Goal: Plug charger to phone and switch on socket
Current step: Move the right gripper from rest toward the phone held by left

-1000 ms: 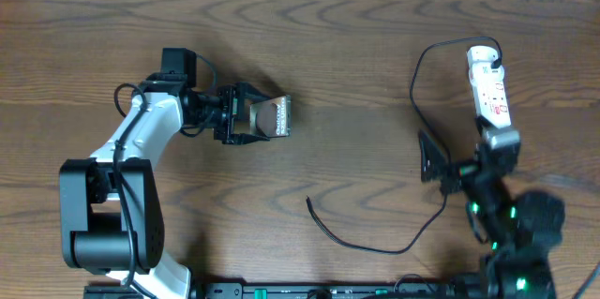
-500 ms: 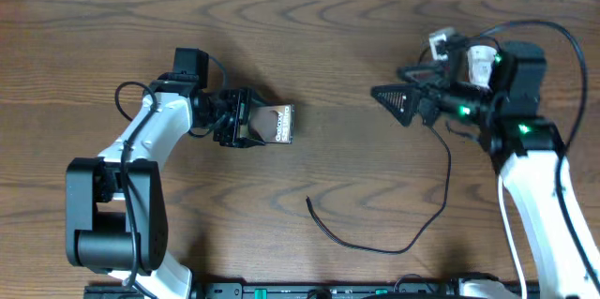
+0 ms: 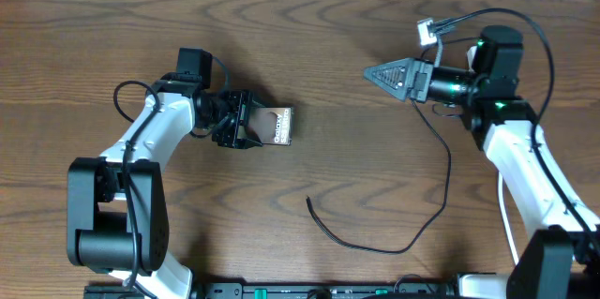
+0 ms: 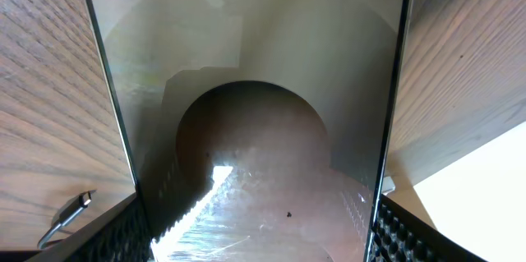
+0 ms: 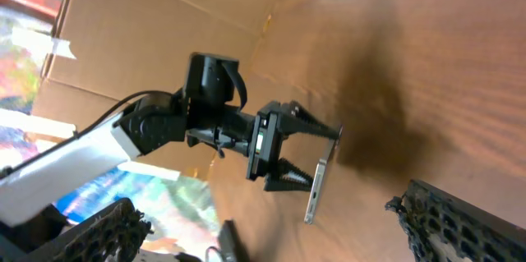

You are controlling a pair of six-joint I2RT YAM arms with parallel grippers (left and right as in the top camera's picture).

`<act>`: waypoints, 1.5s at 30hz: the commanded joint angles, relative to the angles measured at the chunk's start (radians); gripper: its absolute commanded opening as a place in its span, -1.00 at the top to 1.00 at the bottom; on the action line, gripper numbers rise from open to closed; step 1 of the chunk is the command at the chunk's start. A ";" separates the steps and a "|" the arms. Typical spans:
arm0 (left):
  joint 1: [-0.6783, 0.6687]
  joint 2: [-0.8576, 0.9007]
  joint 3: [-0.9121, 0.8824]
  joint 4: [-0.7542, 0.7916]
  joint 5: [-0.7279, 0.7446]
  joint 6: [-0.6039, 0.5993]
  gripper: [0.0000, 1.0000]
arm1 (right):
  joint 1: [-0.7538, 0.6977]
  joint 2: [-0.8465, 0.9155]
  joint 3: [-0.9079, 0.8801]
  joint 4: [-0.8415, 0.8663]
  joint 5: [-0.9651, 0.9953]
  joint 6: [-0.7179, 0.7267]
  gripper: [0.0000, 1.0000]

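My right gripper's open fingers face the phone's thin edge (image 5: 316, 190), and I should keep moving in until they straddle the phone's loose end (image 3: 284, 126) jutting from my left gripper.
My left gripper (image 3: 251, 121) is shut on the phone (image 3: 278, 127), which it holds on edge left of centre. In the left wrist view the phone's glossy brown face (image 4: 246, 114) fills the space between my ribbed fingers (image 4: 411, 233). The black charger cable (image 3: 441, 207) curves across the front of the table, with its free tip (image 3: 309, 201) lying below the phone. A small metal plug (image 4: 72, 210) shows beside the phone. My right gripper (image 3: 375, 74) is open and empty, raised and pointing left toward the phone (image 5: 316, 186). The socket is hidden under my right arm.
Bare dark wood table (image 3: 309, 18) all around. My right arm (image 3: 511, 144) reaches over the back right corner. A cardboard box wall (image 5: 164, 24) stands beyond the table in the right wrist view.
My right arm has swung from the front right up to the back right, and its gripper now points left. The left gripper and the phone have hardly moved.
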 commanded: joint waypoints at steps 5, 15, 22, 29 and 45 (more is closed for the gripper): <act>-0.048 -0.047 0.061 -0.002 -0.054 0.002 0.86 | 0.116 0.048 0.017 -0.013 0.101 0.072 -0.99; -0.063 -0.129 0.061 -0.041 -0.162 -0.013 0.86 | 0.202 0.106 0.017 -0.133 0.261 0.070 -0.99; -0.063 -0.181 0.061 -0.079 -0.220 -0.059 0.86 | 0.249 0.126 0.017 -0.136 0.319 0.072 -0.91; -0.075 -0.183 0.061 -0.093 -0.225 -0.120 0.86 | 0.309 0.126 0.017 -0.137 0.359 0.080 -0.95; -0.150 -0.183 0.061 -0.089 -0.227 -0.223 0.86 | 0.429 0.128 0.017 -0.140 0.498 0.076 -0.76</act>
